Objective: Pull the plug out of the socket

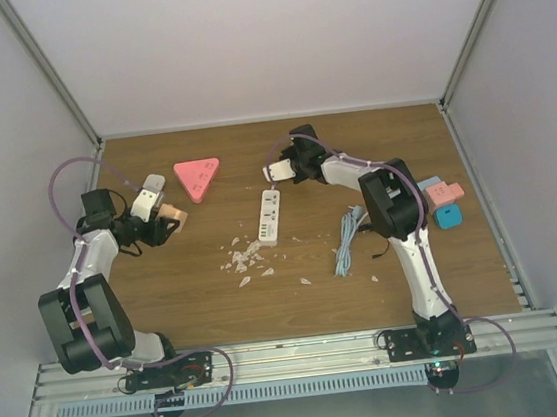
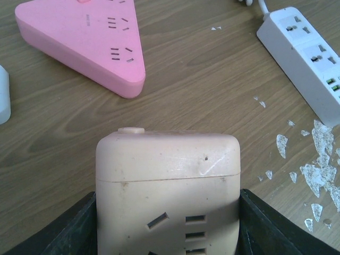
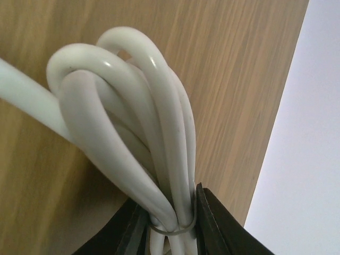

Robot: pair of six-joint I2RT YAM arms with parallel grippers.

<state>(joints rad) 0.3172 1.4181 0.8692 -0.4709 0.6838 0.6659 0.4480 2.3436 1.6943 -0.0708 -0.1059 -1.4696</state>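
My right gripper has hold of the white cable bundle at its tie [image 3: 174,229], so it should go on pulling the white power strip until the bundle gets to the clear back wood [image 1: 406,139].
My left gripper [image 1: 160,225] is shut on a beige cube socket [image 2: 167,175], its fingers [image 2: 265,223] pressed on both sides; the socket's slots face the camera with nothing plugged into them. A white plug body [image 1: 152,195] lies just beside it and shows at the left edge of the left wrist view [image 2: 2,95]. My right gripper [image 1: 284,171] is shut on the tied white cable bundle [image 3: 138,133] of the white power strip [image 1: 270,216], held above the wooden table. The strip's sockets [image 2: 305,50] look empty.
A pink triangular socket [image 1: 197,176] lies at the back left and also shows in the left wrist view [image 2: 85,42]. White chips [image 1: 244,258] are scattered mid-table. A light blue cable [image 1: 347,241] and pink [image 1: 445,193] and blue [image 1: 447,215] blocks sit at the right.
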